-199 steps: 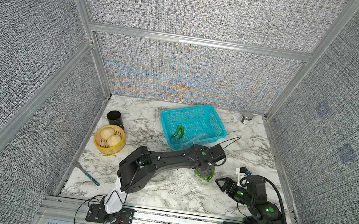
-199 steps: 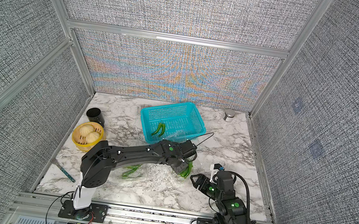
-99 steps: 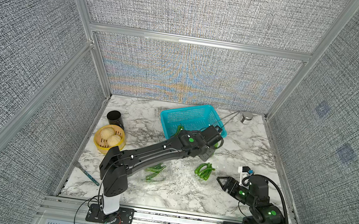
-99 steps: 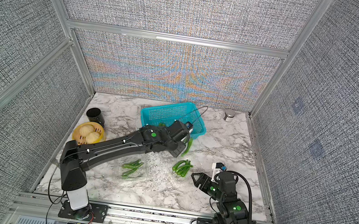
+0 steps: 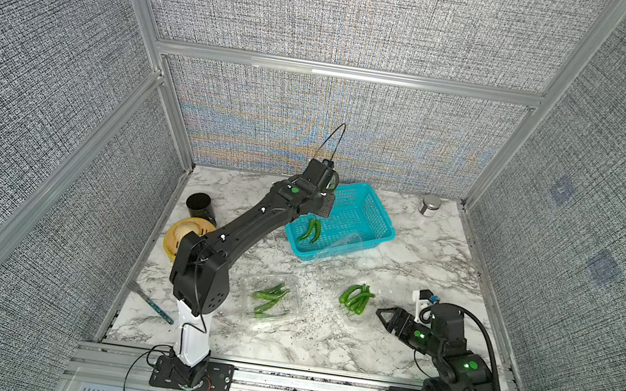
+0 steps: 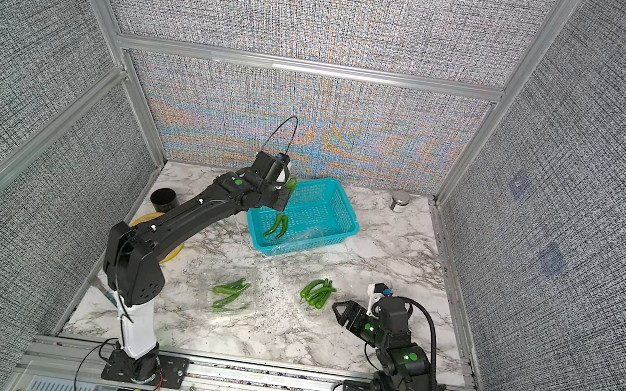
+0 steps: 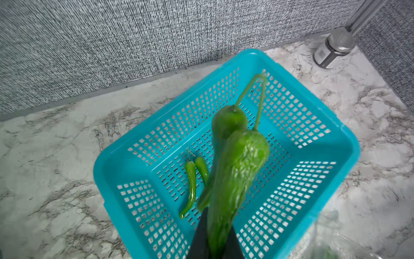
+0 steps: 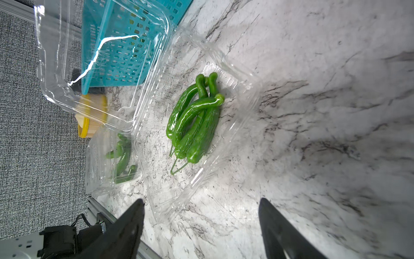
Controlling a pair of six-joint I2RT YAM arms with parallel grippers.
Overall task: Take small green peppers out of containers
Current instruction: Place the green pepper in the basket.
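Observation:
My left gripper should go down next, because both held peppers (image 7: 242, 151) are hanging over the open middle of the teal basket. It should let go once they are close to the basket's bottom (image 6: 297, 224).
My left gripper (image 7: 218, 222) is shut on two small green peppers (image 7: 237, 168) and hangs above the teal basket (image 5: 366, 220), stems pointing away. In a top view the held pair shows as a green tip (image 6: 291, 183) at the left gripper (image 6: 283, 185). Two more peppers (image 5: 310, 231) lie in the basket. Several peppers (image 8: 195, 118) lie in the open clear container (image 8: 226, 65) at the front right, its lid (image 8: 67, 67) leaning on the basket. A second clear container (image 5: 255, 280) at the front middle holds several peppers (image 5: 270, 298). My right gripper (image 8: 201, 200) stands open and empty beside the right container.
A yellow steamer (image 5: 177, 233) and a black cup (image 5: 199, 205) stand at the left, partly behind my left arm. A metal jar (image 5: 429, 204) is in the back right corner. A teal-handled tool (image 5: 158, 308) lies near the front left edge.
My left arm has risen from the right container and swung back over the basket with the peppers in its grip. The right arm has hardly moved.

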